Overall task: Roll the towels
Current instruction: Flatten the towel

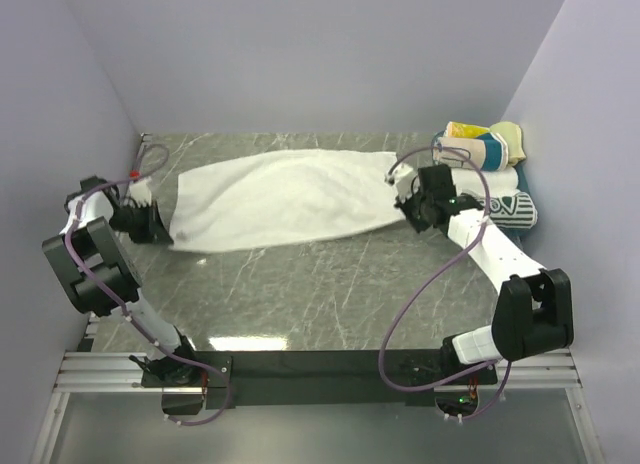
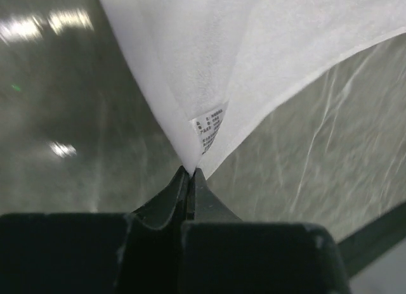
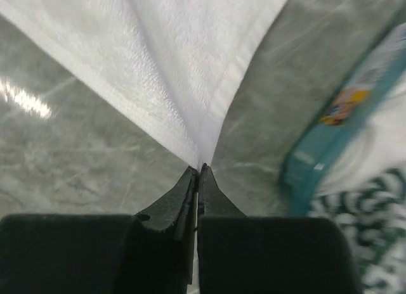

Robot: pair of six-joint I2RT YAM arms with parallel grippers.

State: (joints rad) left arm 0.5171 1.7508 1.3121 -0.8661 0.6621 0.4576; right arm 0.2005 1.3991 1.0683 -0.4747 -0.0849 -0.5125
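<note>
The robot's left gripper is gathering the white towel's labelled corner (image 2: 206, 130) into a fold, so the robot should lay the corner flat and pull the towel's near hem (image 1: 285, 244) straight before rolling.
A large white towel (image 1: 285, 199) lies stretched across the grey marbled table. At its left end my left gripper (image 1: 160, 227) is shut on a corner; in the left wrist view that corner (image 2: 190, 151), with a small printed label, runs into the gripper (image 2: 191, 172). My right gripper (image 1: 408, 210) is shut on the towel's right corner, and in the right wrist view the hemmed cloth (image 3: 190, 85) narrows into the gripper (image 3: 200, 168). Rolled towels sit at the far right: a yellow-teal-white striped one (image 1: 485, 146) and a white one with dark print (image 1: 510, 208).
The pale walls close in on the left, back and right. The rolled towels (image 3: 355, 154) lie just right of my right gripper. A dark rail (image 1: 320, 364) runs along the near edge between the arm bases.
</note>
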